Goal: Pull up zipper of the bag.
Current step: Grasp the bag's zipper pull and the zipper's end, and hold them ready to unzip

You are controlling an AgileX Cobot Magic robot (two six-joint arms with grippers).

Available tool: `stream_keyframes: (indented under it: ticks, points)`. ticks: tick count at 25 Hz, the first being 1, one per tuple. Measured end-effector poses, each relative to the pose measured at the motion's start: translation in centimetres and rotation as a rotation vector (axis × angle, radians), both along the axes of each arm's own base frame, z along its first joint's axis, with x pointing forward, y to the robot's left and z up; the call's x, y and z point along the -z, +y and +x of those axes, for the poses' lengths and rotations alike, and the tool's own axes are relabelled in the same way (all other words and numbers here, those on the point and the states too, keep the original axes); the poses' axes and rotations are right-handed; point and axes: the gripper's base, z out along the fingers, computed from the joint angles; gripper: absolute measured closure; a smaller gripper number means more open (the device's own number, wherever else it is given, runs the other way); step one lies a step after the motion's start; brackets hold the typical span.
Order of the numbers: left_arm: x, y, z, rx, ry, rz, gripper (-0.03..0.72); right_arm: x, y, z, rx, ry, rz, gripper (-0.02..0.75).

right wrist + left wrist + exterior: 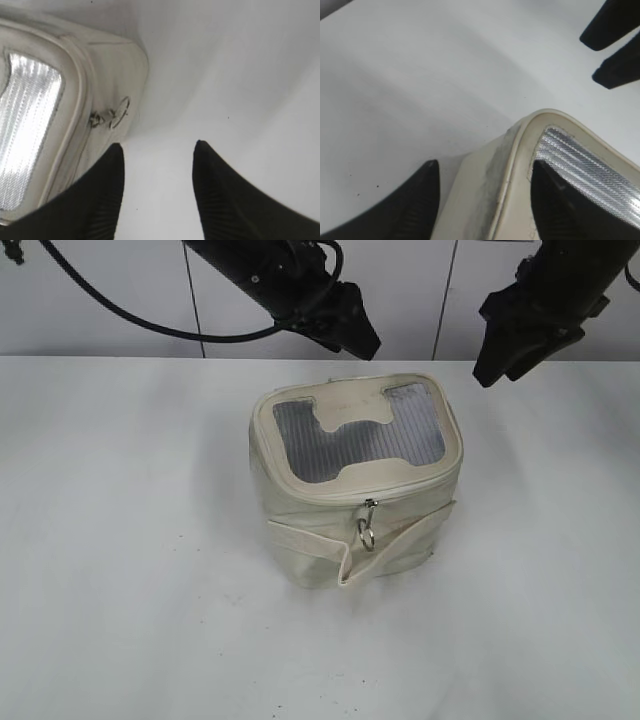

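The cream bag [350,485] is standing clear of both grippers, so its back rim [388,378] should be held steady by my left gripper before my right gripper takes the ring pull.
The cream bag [305,510] stands in the middle of the table, its grey ribbed top panel [400,435] facing up. The zipper track [420,483] runs around the top rim. A silver slider with a ring pull [368,532] hangs at the front. My left gripper [358,338] hovers open behind the bag's back edge; in the left wrist view [482,167] its fingers straddle a top corner of the bag [480,190] without touching it. My right gripper [492,368] is open and empty, above the table right of the bag. In the right wrist view [159,146] a slider and ring [114,116] show on the bag [117,65].
The white table [120,540] spreads out on all sides of the bag. A loose cream strap band [310,542] wraps the bag's lower body. A white panelled wall [100,290] stands behind. The right gripper's fingers [612,45] show in the left wrist view.
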Motion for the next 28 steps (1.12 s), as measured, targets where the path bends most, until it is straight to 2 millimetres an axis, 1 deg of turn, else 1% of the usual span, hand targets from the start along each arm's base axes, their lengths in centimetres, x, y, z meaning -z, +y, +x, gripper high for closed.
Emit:
stream_keyframes:
  ticks: [6, 10, 13, 16, 17, 18, 19, 21, 24, 25, 28]
  points:
    - [2.1, -1.1, 1.0, 0.056, 0.021, -0.018, 0.243, 0.3, -0.4, -1.8, -0.007, 0.039, -0.014, 0.381]
    - [3.1, -1.7, 1.3, 0.078, 0.057, -0.049, 0.243, 0.5, -0.5, -2.4, -0.008, 0.054, -0.017, 0.381]
    - [3.9, -1.9, 1.3, 0.096, 0.094, -0.049, 0.243, 1.1, -0.5, -2.7, -0.013, 0.077, -0.02, 0.381]
    - [4.1, -2.2, 1.1, 0.11, 0.111, -0.051, 0.246, 1.9, -0.6, -3.1, -0.025, 0.101, -0.024, 0.381]
    - [4.1, -2.3, 1.0, 0.115, 0.113, -0.051, 0.258, 2.1, -0.6, -3.2, -0.032, 0.108, -0.026, 0.381]
    - [4.1, -2.4, 0.9, 0.12, 0.114, -0.051, 0.279, 2.3, -0.6, -3.3, -0.039, 0.116, -0.023, 0.381]
    - [4.1, -2.6, 0.8, 0.125, 0.116, -0.05, 0.32, 2.6, -0.5, -3.5, -0.048, 0.125, -0.018, 0.381]
    - [4.3, -2.9, 0.6, 0.135, 0.124, -0.049, 0.43, 3.1, -0.4, -3.8, -0.073, 0.138, -0.006, 0.381]
    - [4.9, -3.2, 0.4, 0.156, 0.134, -0.042, 0.621, 3.9, -0.5, -4.3, -0.095, 0.152, 0.001, 0.384]
    - [5.0, -3.2, 0.4, 0.171, 0.135, -0.041, 0.645, 4.1, -0.6, -4.4, -0.095, 0.149, 0.007, 0.388]
    - [4.9, -3.2, 0.1, 0.217, 0.14, -0.034, 0.648, 4.6, -1.2, -5.1, -0.088, 0.163, 0.027, 0.435]
